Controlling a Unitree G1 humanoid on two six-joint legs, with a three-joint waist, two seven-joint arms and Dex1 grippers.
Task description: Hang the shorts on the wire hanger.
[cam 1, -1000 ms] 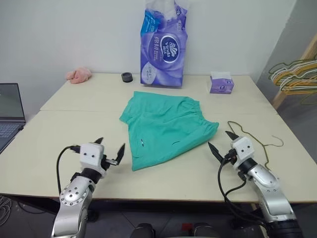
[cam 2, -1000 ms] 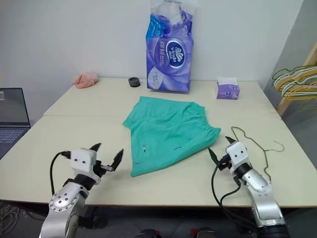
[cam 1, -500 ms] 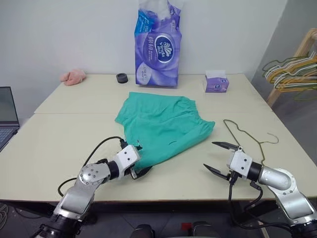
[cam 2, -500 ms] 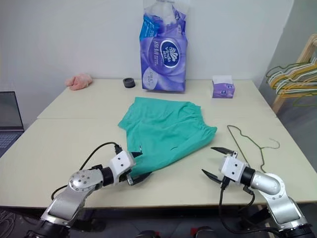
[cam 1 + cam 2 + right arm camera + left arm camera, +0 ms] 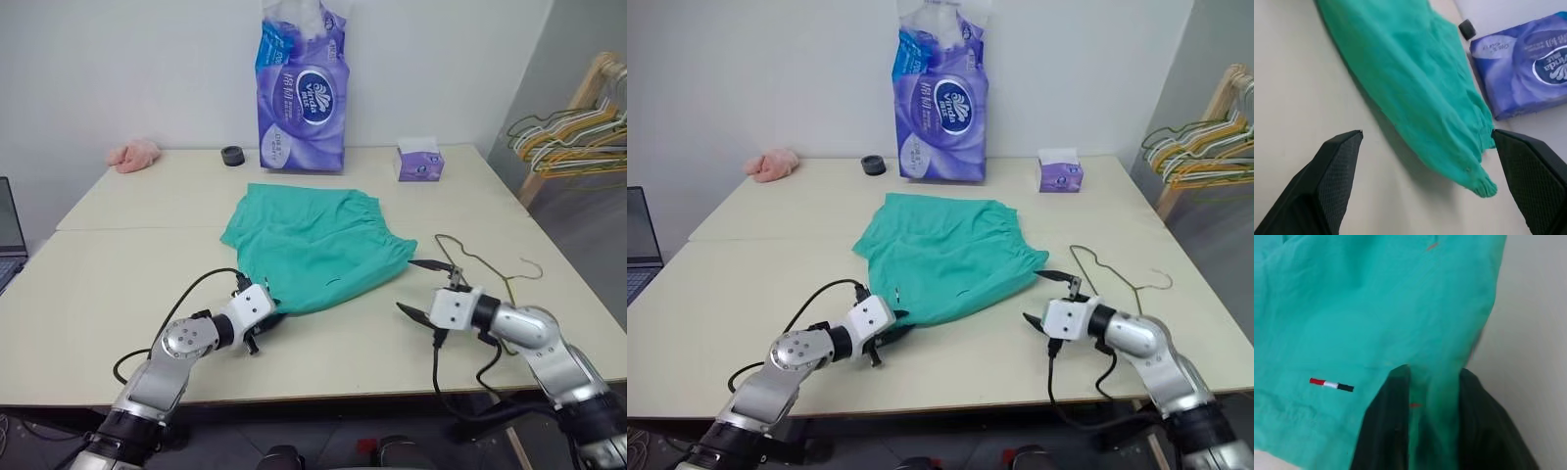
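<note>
The shorts' edge is drawn together by small puckers [image 5: 371, 208], so I expect the elastic waistband [image 5: 394, 235] to spread open around the wire hanger when the robot pushes the hanger in.
The teal-green shorts [image 5: 309, 245] lie flat in the middle of the table, waistband toward the right. My left gripper [image 5: 265, 321] is at their near hem, shut on a pinched fold of the fabric [image 5: 1432, 396], which shows between its black fingers [image 5: 1386, 431]. My right gripper [image 5: 419, 290] stands open, one finger above the other, just right of the waistband's near corner [image 5: 1474, 183] and not touching it. The thin wire hanger [image 5: 476, 262] lies flat on the table beside and behind the right gripper.
A tall purple tissue pack [image 5: 302, 98], a small tissue box [image 5: 419, 162], a black roll [image 5: 232, 155] and a pink cloth [image 5: 132, 154] stand along the table's far side. A laptop [image 5: 8, 230] sits at far left. Bunched hangers [image 5: 568, 137] hang right of the table.
My left gripper, open a second ago, reached the shorts' near hem and closed on it. The right gripper rolled and moved left toward the waistband corner. The camera shifted too.
</note>
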